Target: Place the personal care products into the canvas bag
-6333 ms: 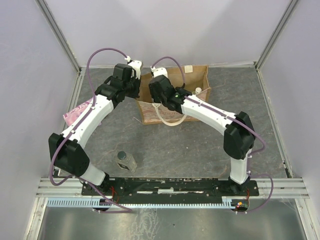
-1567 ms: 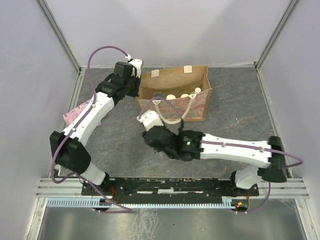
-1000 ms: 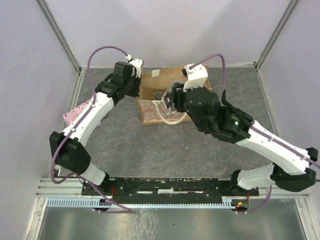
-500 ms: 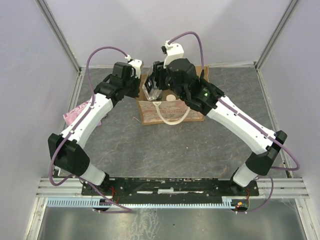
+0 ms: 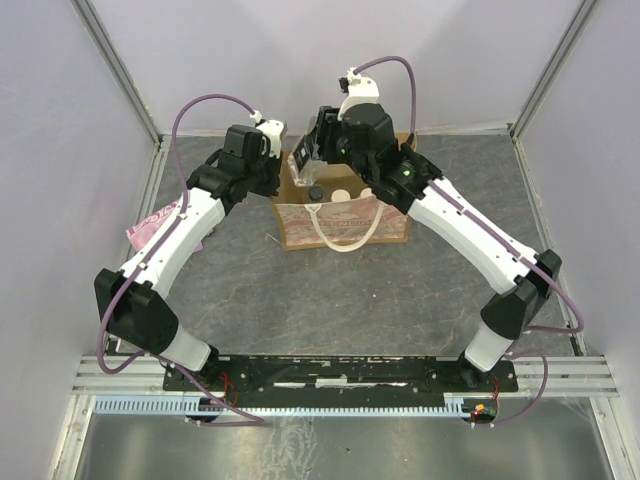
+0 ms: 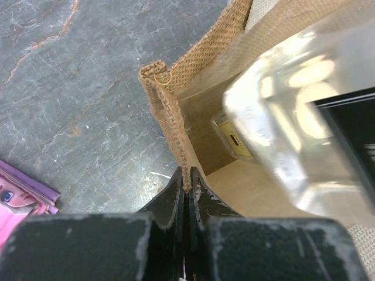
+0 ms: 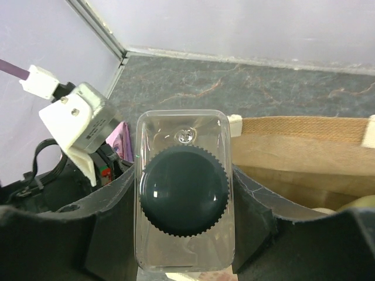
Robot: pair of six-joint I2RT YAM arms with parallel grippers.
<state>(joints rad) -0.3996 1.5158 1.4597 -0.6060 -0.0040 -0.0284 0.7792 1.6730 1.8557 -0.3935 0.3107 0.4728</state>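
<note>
The clear bottle [image 5: 302, 160] is tilted above the bag's free corner [image 5: 288, 187] by my left gripper. My right gripper should next turn the bottle upright, lower it there and let go of it inside.
The canvas bag [image 5: 345, 226] stands open at the back of the table. My left gripper [image 5: 272, 170] is shut on the bag's left edge [image 6: 176, 134] and holds it. My right gripper [image 5: 304, 160] is shut on a clear bottle with a black cap [image 7: 183, 190], held tilted just above the bag's left end, close to the left gripper. This bottle shows blurred in the left wrist view [image 6: 293, 117]. Inside the bag lie another black cap [image 5: 315, 190] and cream-white tops [image 5: 341, 195]; the bottles under them are mostly hidden.
A flat pink packet [image 5: 150, 222] lies at the table's left edge, by the left arm; it also shows in the left wrist view [image 6: 17, 199]. The bag's cream rope handle [image 5: 345, 238] hangs over its front panel. Grey walls close the back and sides.
My right arm picked the clear bottle off the near table, lifted it, and carried it right and back to above the bag's left end. The left arm has not moved.
</note>
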